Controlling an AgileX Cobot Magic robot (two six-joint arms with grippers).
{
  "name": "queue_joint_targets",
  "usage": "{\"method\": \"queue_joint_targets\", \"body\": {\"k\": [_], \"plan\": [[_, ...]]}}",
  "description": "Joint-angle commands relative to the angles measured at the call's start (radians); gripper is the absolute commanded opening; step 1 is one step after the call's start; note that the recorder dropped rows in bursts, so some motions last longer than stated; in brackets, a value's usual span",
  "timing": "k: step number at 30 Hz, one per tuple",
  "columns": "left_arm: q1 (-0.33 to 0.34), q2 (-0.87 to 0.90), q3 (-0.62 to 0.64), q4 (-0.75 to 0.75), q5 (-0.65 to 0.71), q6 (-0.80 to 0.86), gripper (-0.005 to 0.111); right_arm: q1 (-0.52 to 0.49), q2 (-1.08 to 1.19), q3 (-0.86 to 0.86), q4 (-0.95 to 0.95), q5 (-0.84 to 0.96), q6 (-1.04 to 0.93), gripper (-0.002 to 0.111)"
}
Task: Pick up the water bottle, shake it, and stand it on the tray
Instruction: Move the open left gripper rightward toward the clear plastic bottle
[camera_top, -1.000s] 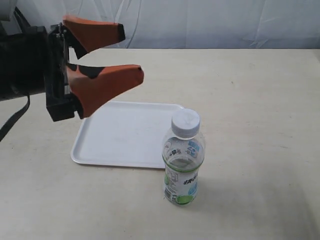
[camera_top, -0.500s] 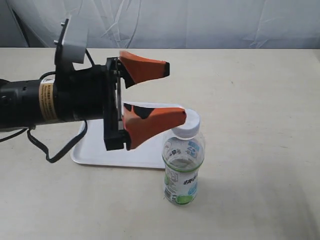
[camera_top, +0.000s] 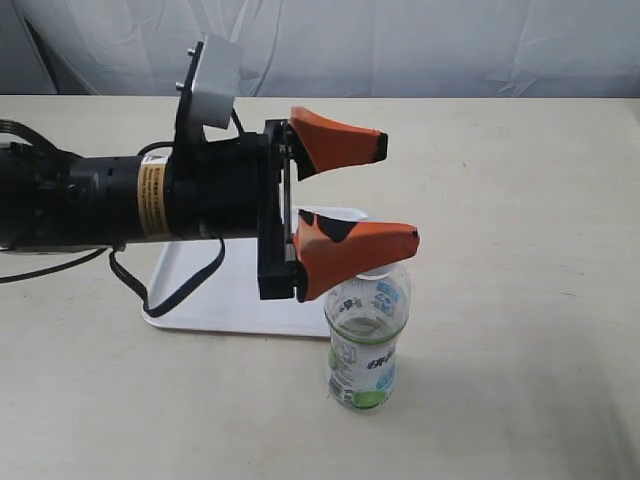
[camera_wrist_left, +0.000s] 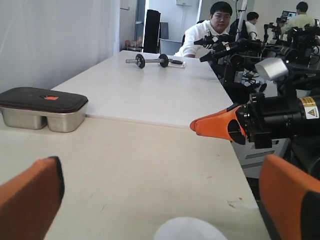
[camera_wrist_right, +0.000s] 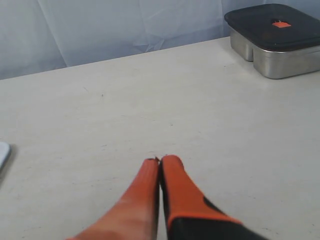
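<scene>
I should keep lowering my left gripper's wide-open fingers, with the white cap (camera_wrist_left: 190, 230) between them and clear of both, until they straddle the water bottle's label (camera_top: 364, 364), then close.
The water bottle (camera_top: 367, 340) stands upright on the table just in front of the tray's near right corner. Its white cap (camera_wrist_left: 187, 230) shows low between the fingers in the left wrist view, apart from both. In the exterior view the lower orange finger (camera_top: 350, 250) hides the cap. My left gripper (camera_top: 398, 193) is open wide at cap height, reaching in from the left over the white tray (camera_top: 235, 310). My right gripper (camera_wrist_right: 160, 161) is shut on nothing, low over bare table. It is outside the exterior view and appears in the left wrist view as an orange tip (camera_wrist_left: 215, 122).
A steel lunch box with a black lid (camera_wrist_left: 42, 107) sits far along the table, also visible in the right wrist view as the same box (camera_wrist_right: 275, 45). A small dumbbell (camera_wrist_left: 150, 61) lies on a farther table. People and other robot arms are beyond.
My left arm has travelled right across the tray, and its open fingers have come over the bottle's cap. The bottle and tray have not moved.
</scene>
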Motion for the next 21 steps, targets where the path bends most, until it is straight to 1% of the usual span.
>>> {"method": "queue_joint_targets", "body": {"k": [1, 9, 17, 21], "plan": [[-0.005, 0.051, -0.004, -0.014, -0.007, -0.003, 0.105, -0.005, -0.005, 0.001, 0.000, -0.006, -0.004, 0.004], [-0.006, 0.106, -0.010, -0.015, -0.007, 0.031, 0.105, -0.005, -0.005, 0.001, 0.000, -0.006, -0.004, 0.004], [-0.038, 0.152, -0.016, -0.045, -0.007, 0.078, 0.105, -0.005, -0.005, 0.001, 0.000, -0.006, -0.004, 0.004], [-0.038, 0.161, -0.016, -0.037, -0.007, 0.084, 0.105, -0.005, -0.005, 0.001, 0.000, -0.006, -0.004, 0.004]]}}
